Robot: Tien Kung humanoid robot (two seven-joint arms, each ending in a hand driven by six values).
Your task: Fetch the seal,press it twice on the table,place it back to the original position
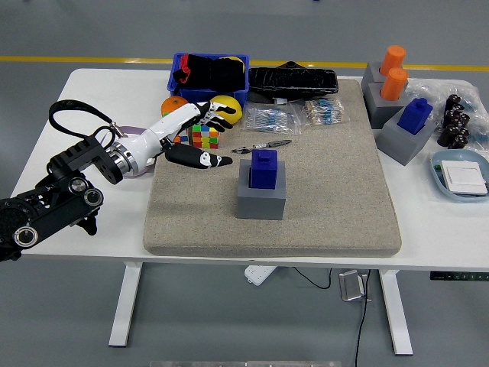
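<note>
My gripper will lift the blue seal (pixel 263 168) free and uncover a square hollow, because the grey block's rim (pixel 244 180) goes around the blue seal's foot.
A blue seal (pixel 264 167) stands upright in a grey block holder (pixel 261 193) near the middle of the beige felt mat (pixel 306 222). My left hand (pixel 200 138) reaches in from the left over the mat's far left corner. Its fingers are spread and hold nothing. The thumb tip points toward the seal, a short gap to its left. The right arm is out of view.
Behind the hand are a colour cube (pixel 205 137), a lemon (pixel 228 108), an orange and a blue bin (pixel 208 74). A pen (pixel 262 145) lies beyond the seal. Grey blocks with orange (pixel 393 73) and blue (pixel 415 115) seals stand at right.
</note>
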